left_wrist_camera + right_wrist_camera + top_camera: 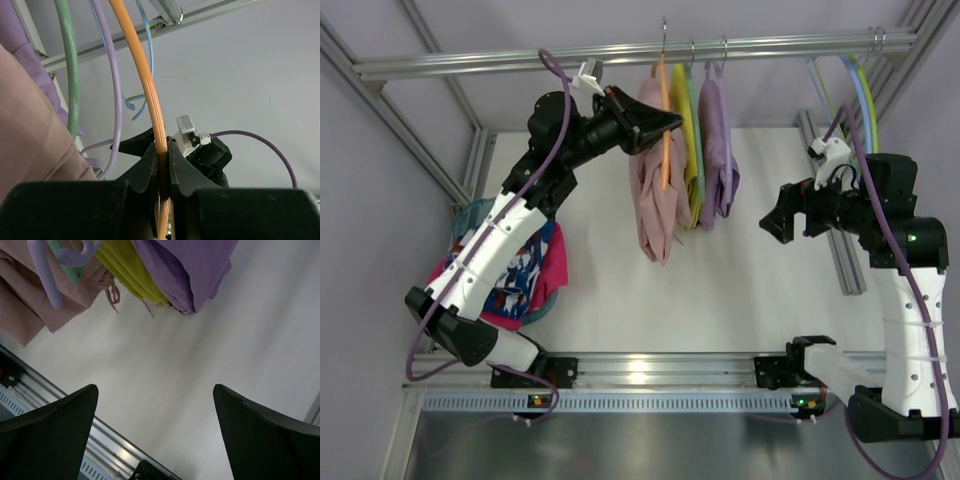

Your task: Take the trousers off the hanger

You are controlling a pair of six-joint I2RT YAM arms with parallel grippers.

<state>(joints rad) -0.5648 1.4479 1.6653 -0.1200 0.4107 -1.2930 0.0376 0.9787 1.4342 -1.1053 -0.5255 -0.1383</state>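
The orange hanger's hook [664, 27] is above the rail and trousers are against the yellow garment, so my left gripper should pull the hanger [666, 168] down and clear for my right gripper.
The pale pink trousers [655, 190] hang folded over the thin orange hanger [665, 120], whose hook is raised clear of the top rail [520, 62]. My left gripper [670, 122] is shut on the hanger's orange rod near its top; in the left wrist view the rod [150, 85] runs between the closed fingers [177, 172], with pink fabric [30, 130] at left. My right gripper [772, 222] is open and empty, to the right of the hung garments and below them; its view shows the trousers' lower end [20, 295] at upper left.
A yellow garment [688, 140] on a green hanger and a lilac-purple garment [718, 150] hang right of the trousers. A basket of colourful clothes [515, 270] sits at left. Frame posts [840, 240] stand at right; a rail [660, 368] runs along the near edge.
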